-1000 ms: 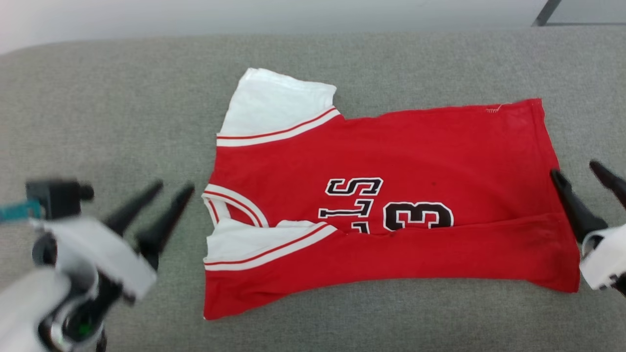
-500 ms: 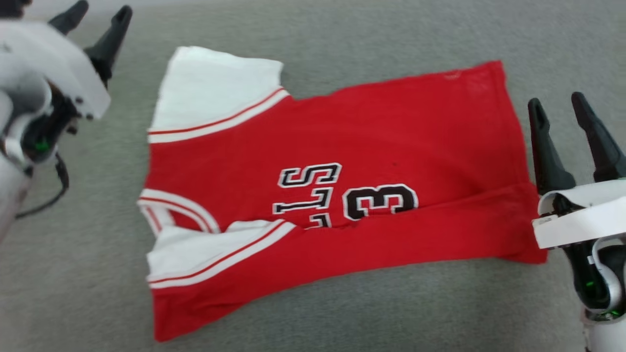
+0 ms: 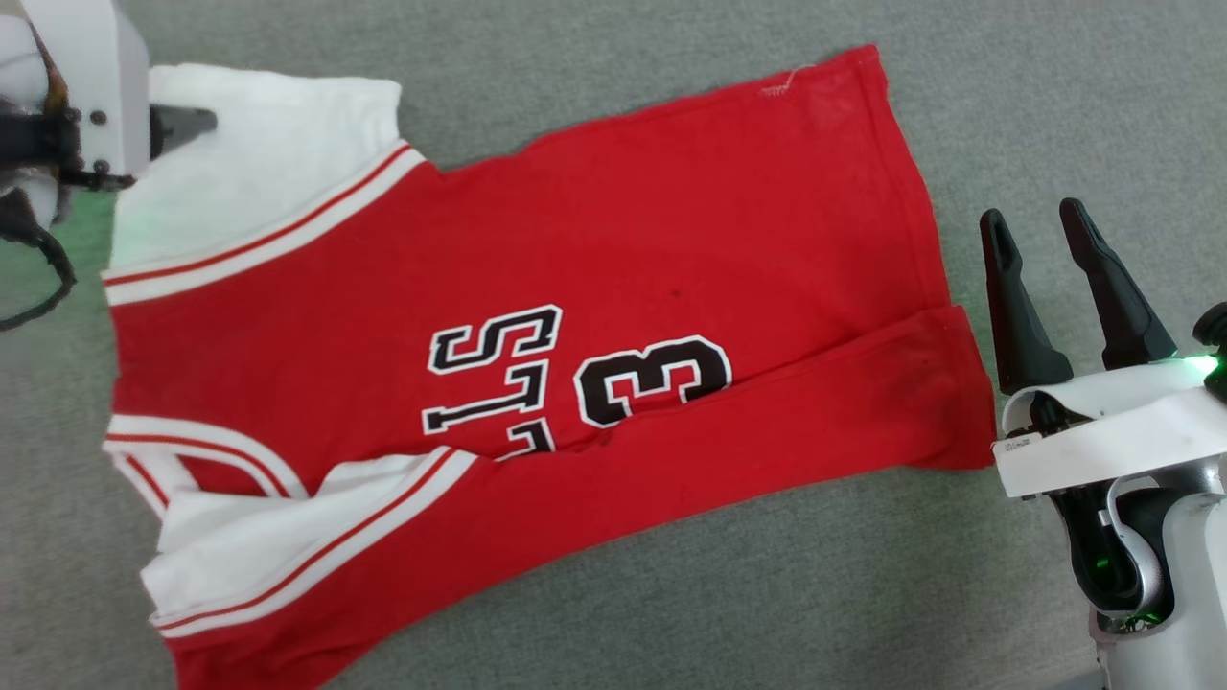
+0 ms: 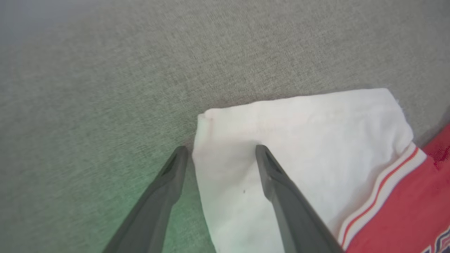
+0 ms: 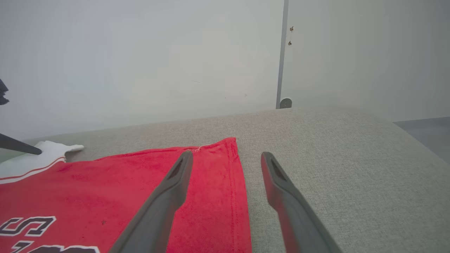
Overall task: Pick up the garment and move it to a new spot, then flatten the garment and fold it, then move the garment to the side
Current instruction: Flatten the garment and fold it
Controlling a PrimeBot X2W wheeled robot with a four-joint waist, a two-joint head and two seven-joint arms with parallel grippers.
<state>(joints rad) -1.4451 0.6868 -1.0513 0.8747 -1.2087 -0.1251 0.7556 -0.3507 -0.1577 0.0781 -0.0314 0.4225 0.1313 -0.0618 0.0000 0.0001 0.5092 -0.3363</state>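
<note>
I expect the red far side point(image 3: 679, 155) to come along and cover the lettering when I fold the white sleeve over, because a striped seam point(image 3: 301, 226) joins them.
The garment point(image 3: 594, 240), a red T-shirt with white sleeves and black lettering, lies spread on the grey surface, its near long side folded over onto the lettering. My left gripper point(image 4: 220, 150) is open at the far white sleeve point(image 4: 299, 147), straddling the sleeve's edge: one finger over the grey cloth, the other over the sleeve. In the head view one of its fingers point(image 3: 187, 122) reaches onto that sleeve at the upper left. My right gripper point(image 3: 1032, 213) stands open just right of the hem point(image 3: 935, 249), empty; in its wrist view the hem edge shows between its fingers.
The grey fabric surface point(image 3: 690, 594) runs all round the shirt, with bare room in front and to the right. A pale wall point(image 5: 140, 52) with a grey upright strip point(image 5: 280, 52) stands behind it. The surface rounds off at the right point(image 5: 415, 140).
The head view has shifted nearer and lower. My left gripper went from beside the collar up to the far sleeve. My right gripper stayed beside the hem. The shirt lies as before.
</note>
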